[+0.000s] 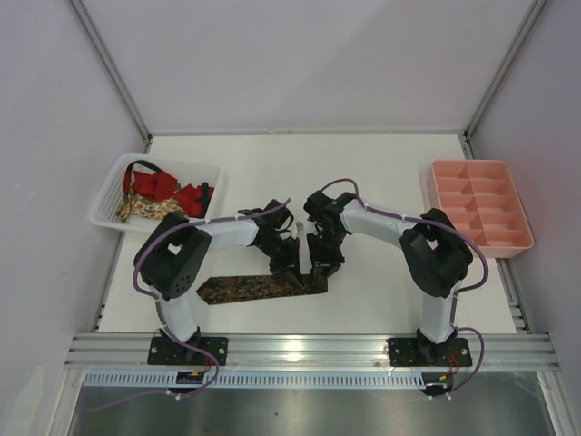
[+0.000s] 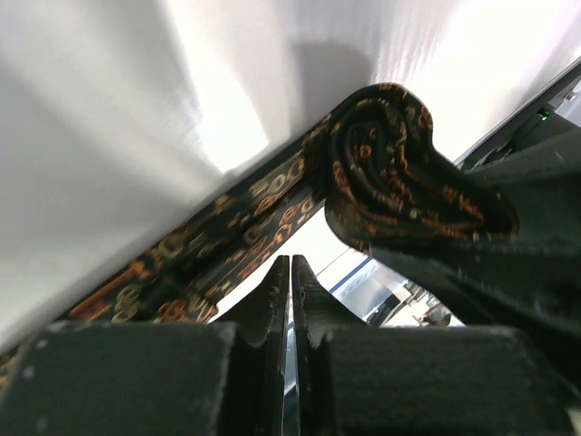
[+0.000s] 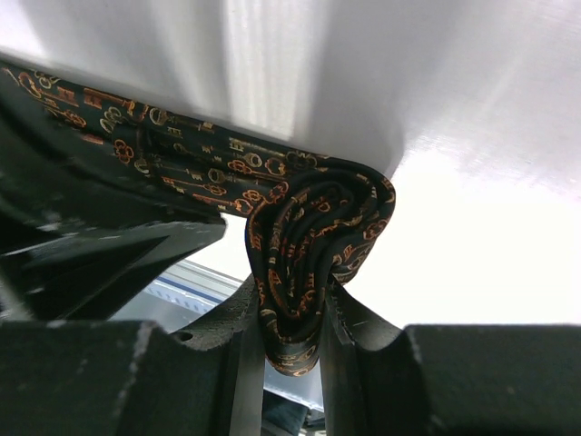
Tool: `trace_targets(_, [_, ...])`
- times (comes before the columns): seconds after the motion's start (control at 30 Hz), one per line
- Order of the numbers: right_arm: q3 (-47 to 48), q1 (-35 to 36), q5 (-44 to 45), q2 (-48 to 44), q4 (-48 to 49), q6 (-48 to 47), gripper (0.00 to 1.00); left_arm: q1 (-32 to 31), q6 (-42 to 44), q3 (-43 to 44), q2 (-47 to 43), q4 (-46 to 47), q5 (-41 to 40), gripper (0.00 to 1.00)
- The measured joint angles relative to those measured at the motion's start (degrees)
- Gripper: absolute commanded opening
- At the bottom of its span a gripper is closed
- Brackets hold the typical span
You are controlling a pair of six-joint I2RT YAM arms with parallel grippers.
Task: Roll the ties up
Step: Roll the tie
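Note:
Next, I open my right gripper, turn and straddle the roll from above before winding further, because it pinches the roll's near edge (image 3: 292, 338), bunching the coils crooked.
A dark brown patterned tie (image 1: 245, 289) lies flat along the table's near side, its pointed end at the left. Its right end is wound into a roll (image 3: 313, 241), also seen in the left wrist view (image 2: 390, 173). My right gripper (image 1: 322, 272) is shut on that roll, with the coil pinched between its fingers (image 3: 340, 318). My left gripper (image 1: 289, 275) is shut and empty, its fingertips (image 2: 277, 282) just beside the flat part of the tie (image 2: 236, 236), left of the roll. A red tie (image 1: 168, 186) and a beige floral tie (image 1: 145, 209) lie in the white basket.
A white mesh basket (image 1: 107, 195) stands at the back left. A pink compartment tray (image 1: 478, 207) stands at the right edge. White walls enclose the table on three sides.

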Motion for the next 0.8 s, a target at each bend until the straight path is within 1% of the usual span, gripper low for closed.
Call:
trace_targets(0.17, [2.0,1.5,0.1,2.4,-0.7,0.1,0.11,2.9,-0.1,-4.7,-3.4,0.9,-0.1,0.05])
trace_targets(0.27, [3.9,2.3,0.7,4.1,-1.9,0.1,0.13,4.3,-0.1,-6.6,-4.5,1.1,-0.5,0.04])
trace_targets(0.3, [4.6,2.6,0.9,4.6,-2.3,0.2,0.16,4.5,-0.1,-7.1,-4.9,1.3,-0.6,0.04])
trace_targets(0.37, [6.0,3.4,1.3,5.6,-3.2,0.3,0.18,4.7,-0.1,-8.7,-5.7,1.8,-1.1,0.02])
trace_targets(0.47, [8.2,4.7,2.0,7.1,-4.2,0.3,0.2,4.7,-0.1,-10.8,-5.9,2.8,-1.4,0.01])
trace_targets(0.67, [10.3,6.2,1.9,9.2,-5.2,0.3,0.36,4.7,-0.3,-11.6,-5.9,3.8,-0.9,0.0])
trace_targets(0.7, [10.4,6.3,1.9,9.2,-5.4,0.3,0.4,4.7,-0.4,-11.7,-5.9,4.0,-0.9,0.01])
trace_targets(0.8, [10.6,6.6,2.0,9.2,-5.5,0.2,0.43,4.7,-0.6,-11.9,-5.9,4.6,-0.8,0.0])
